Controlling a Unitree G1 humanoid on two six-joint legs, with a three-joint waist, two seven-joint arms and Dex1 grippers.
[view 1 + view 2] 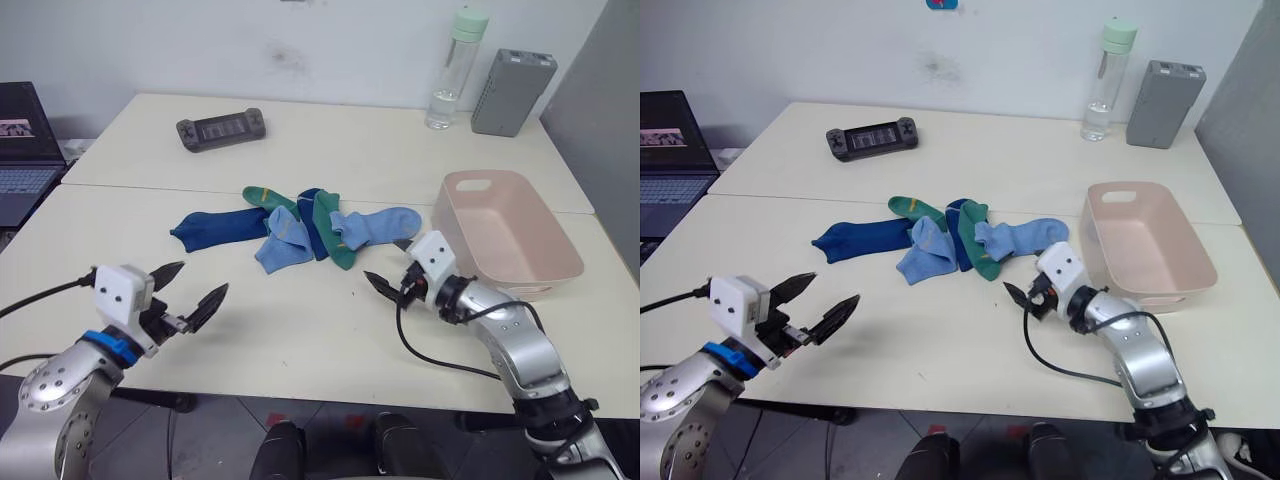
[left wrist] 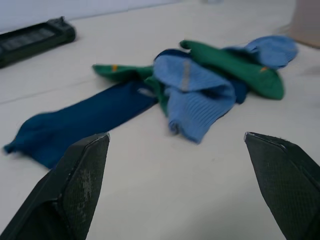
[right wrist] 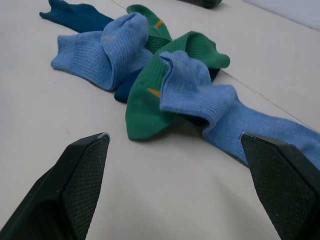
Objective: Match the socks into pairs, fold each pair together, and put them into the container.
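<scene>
My gripper should expect a dark blue sock's end hidden under the light blue sock (image 1: 385,226) nearest the container, because dark blue (image 3: 196,120) peeks out from under it.
The socks lie in a loose heap at the table's middle. A dark blue sock (image 1: 215,227) stretches out to the left. A light blue one (image 1: 283,243) is bunched in front, and two green ones (image 1: 327,228) (image 1: 268,196) cross the heap. Another light blue sock (image 1: 380,225) reaches right toward the container (image 1: 520,283), a pale pink tub with nothing in it. My left gripper (image 1: 204,278) hovers open near the front edge, left of the heap. My right gripper (image 1: 385,262) is open just in front of the heap's right end, beside the tub, holding nothing.
A black handheld game console (image 1: 220,128) lies at the back left. A clear bottle with a green cap (image 1: 450,70) and a grey ribbed box (image 1: 513,92) stand at the back right. An open laptop (image 1: 22,150) sits on a desk at the far left.
</scene>
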